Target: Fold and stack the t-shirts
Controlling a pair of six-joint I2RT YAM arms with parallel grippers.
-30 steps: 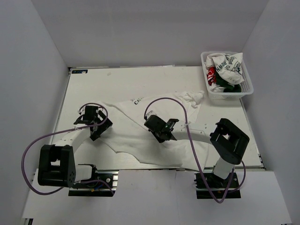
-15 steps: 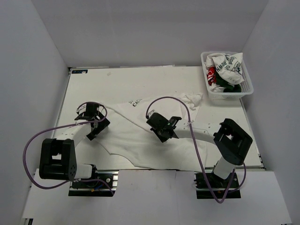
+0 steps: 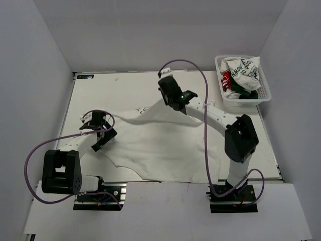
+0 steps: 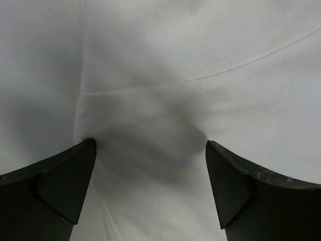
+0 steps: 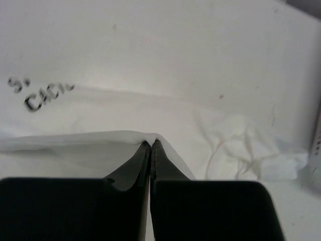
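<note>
Clear table lies beyond the lifted fold point(image 3: 159, 103) and my left gripper pins the t-shirt, so my right gripper should keep pulling until it nears the table's far edge point(image 3: 181, 73).
A white t-shirt point(image 3: 160, 145) lies spread over the middle of the table, with black lettering near its far edge point(image 5: 42, 95). My right gripper point(image 3: 173, 103) is shut on a fold of the t-shirt point(image 5: 125, 138) and holds it lifted toward the far side. My left gripper point(image 3: 100, 131) is open at the shirt's left edge, its fingers point(image 4: 55, 186) pressed down on the white cloth point(image 4: 150, 100).
A white basket point(image 3: 263, 93) with more crumpled t-shirts point(image 3: 241, 73) stands at the far right corner. White walls close in the table on three sides. The purple cables loop above both arms.
My right gripper has pulled the cloth from the shirt's middle up and away toward the far side, stretching the shirt. The left gripper has stayed at the left edge.
</note>
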